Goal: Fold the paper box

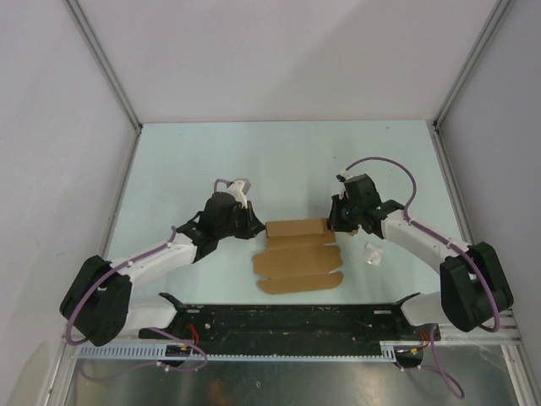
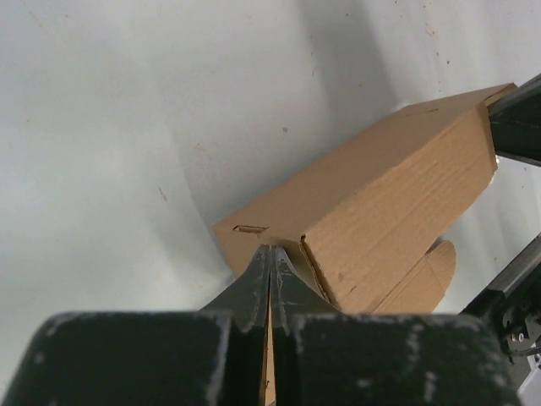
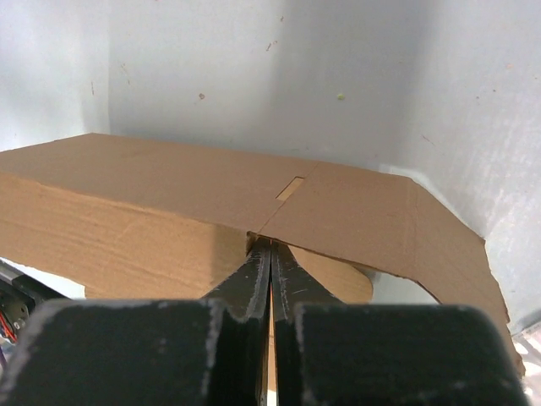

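Note:
The bar's end flap (image 3: 448,241) sticks out beside my right gripper, so my left gripper should rise off the bar's corner and steady the bar for that flap's fold.
The brown paper box (image 1: 296,258) lies mid-table. Its far strip (image 1: 296,228) is folded up into a low hollow bar, while the near panels and rounded tabs lie flat. My left gripper (image 1: 257,227) is shut, its tips against the bar's left end. In the left wrist view the gripper (image 2: 270,254) meets the box (image 2: 389,194) at the corner under a slotted top panel. My right gripper (image 1: 334,224) is shut against the right end. In its own view the gripper (image 3: 270,247) sits under the box's top panel (image 3: 152,173), beside an angled end flap (image 3: 380,220).
A tiny white paper wad (image 1: 372,254) lies on the table right of the box, just below the right arm. A black rail (image 1: 287,317) runs along the near edge between the arm bases. White walls and metal posts close in the table at the back and sides.

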`<action>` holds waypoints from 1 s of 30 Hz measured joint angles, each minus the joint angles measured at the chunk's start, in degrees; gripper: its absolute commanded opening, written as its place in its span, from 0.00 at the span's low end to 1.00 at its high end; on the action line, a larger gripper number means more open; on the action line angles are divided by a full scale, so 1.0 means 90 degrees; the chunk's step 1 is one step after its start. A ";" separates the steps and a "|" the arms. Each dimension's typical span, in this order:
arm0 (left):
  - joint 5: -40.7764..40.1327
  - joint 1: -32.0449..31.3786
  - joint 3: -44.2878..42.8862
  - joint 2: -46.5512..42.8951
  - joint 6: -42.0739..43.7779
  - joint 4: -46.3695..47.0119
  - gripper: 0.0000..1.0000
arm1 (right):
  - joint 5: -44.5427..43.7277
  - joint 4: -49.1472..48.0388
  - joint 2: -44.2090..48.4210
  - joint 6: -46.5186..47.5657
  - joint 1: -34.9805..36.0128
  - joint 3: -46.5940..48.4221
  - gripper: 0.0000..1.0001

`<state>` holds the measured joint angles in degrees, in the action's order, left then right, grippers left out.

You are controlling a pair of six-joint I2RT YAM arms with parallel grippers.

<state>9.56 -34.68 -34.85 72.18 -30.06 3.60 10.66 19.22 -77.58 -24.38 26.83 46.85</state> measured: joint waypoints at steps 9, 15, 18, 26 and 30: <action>-0.0605 -0.0063 0.0046 -0.0228 -0.0063 -0.0457 0.00 | -0.0012 -0.0046 -0.0104 0.0299 -0.0117 0.0121 0.06; -0.1239 -0.0063 0.0046 -0.0799 -0.0279 -0.0998 0.00 | -0.0301 0.0202 0.0068 0.0634 -0.0282 0.0163 0.19; -0.1598 -0.0063 -0.0005 -0.1387 -0.0304 -0.1309 0.00 | -0.0469 0.0381 0.0204 0.0782 -0.0316 0.0168 0.20; -0.1659 -0.0282 -0.1564 -0.1406 0.0087 -0.1491 0.00 | -0.0850 0.0750 0.0401 0.0886 -0.0330 0.0155 0.15; -0.1523 -0.0697 -0.2149 -0.0593 0.0379 -0.1294 0.00 | -0.0947 0.0670 0.0593 0.0833 -0.0330 -0.0039 0.10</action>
<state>-4.14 -40.95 -54.19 66.85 -26.65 -8.05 2.13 25.26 -72.25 -16.88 23.86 46.50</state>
